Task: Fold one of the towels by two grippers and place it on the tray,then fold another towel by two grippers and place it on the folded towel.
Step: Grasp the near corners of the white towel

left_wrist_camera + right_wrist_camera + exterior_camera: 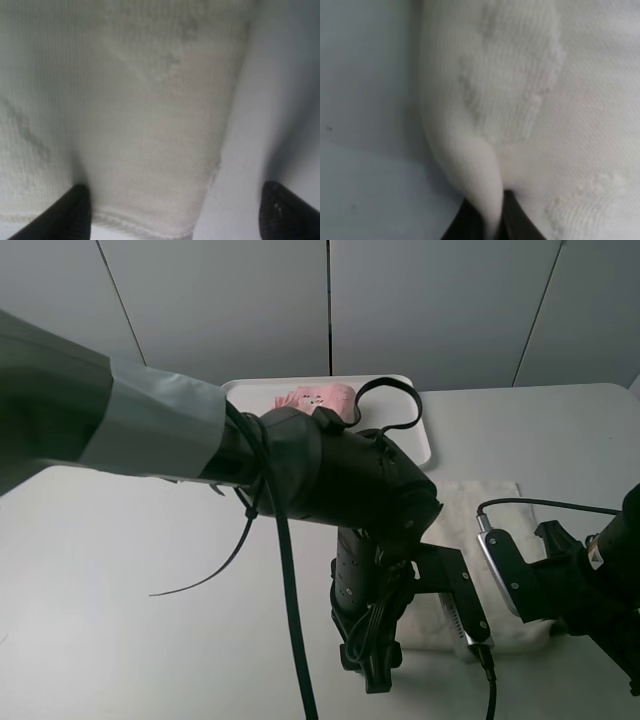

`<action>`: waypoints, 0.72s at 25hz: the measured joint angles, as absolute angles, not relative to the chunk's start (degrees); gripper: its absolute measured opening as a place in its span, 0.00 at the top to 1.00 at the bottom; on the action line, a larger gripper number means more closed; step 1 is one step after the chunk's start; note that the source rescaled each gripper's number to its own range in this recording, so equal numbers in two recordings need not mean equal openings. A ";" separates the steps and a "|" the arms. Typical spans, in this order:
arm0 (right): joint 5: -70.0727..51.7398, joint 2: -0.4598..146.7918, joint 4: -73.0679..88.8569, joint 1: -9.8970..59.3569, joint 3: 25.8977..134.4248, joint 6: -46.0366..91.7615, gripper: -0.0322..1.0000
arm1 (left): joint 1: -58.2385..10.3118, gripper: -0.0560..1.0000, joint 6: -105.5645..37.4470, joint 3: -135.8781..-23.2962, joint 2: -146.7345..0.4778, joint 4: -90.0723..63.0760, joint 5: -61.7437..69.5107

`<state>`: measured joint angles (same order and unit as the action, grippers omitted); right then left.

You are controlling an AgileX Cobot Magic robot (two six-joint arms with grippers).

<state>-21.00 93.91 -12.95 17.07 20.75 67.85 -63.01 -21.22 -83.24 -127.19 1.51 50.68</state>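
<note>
The thin edge (215,167) is lying limp, so when I carry the white towel's near edge outward, its far half (478,502) should stay where it is while the cloth folds over.
A white towel (487,525) lies flat on the table at the right of the middle. A pink folded towel (318,398) lies on the white tray (421,443) at the back. My left gripper (175,220) is open just above the white towel (140,110), one fingertip (75,210) over the cloth and the other over bare table, astride the towel's near edge. In the exterior view its arm (370,640) reaches across to the towel's near left corner. My right gripper (490,222) is shut on a pinched fold of the white towel (520,85), at the towel's right side.
The grey table (120,590) spreads to the left and front. A black cable (290,600) hangs from the left arm over the table. The right arm (560,580) sits low at the front right edge. A grey wall stands behind the tray.
</note>
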 joint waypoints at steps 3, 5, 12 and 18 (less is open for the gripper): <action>-21.00 93.91 -12.95 17.07 20.75 67.74 0.96 | -63.01 0.10 -21.22 -83.24 -127.19 1.51 50.47; -21.00 93.91 -12.95 17.07 20.75 67.74 0.96 | -63.01 0.10 -21.22 -83.24 -127.19 1.51 50.23; -21.00 93.99 -12.95 17.07 20.75 67.25 0.96 | -63.01 0.38 -21.01 -83.24 -127.19 3.10 49.36; -20.91 93.99 -12.95 17.07 20.75 66.68 0.96 | -63.01 0.93 -19.90 -83.24 -127.19 3.69 48.10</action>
<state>-20.91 93.99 -12.95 17.07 20.75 66.68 -63.01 -19.90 -83.24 -127.19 3.69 48.10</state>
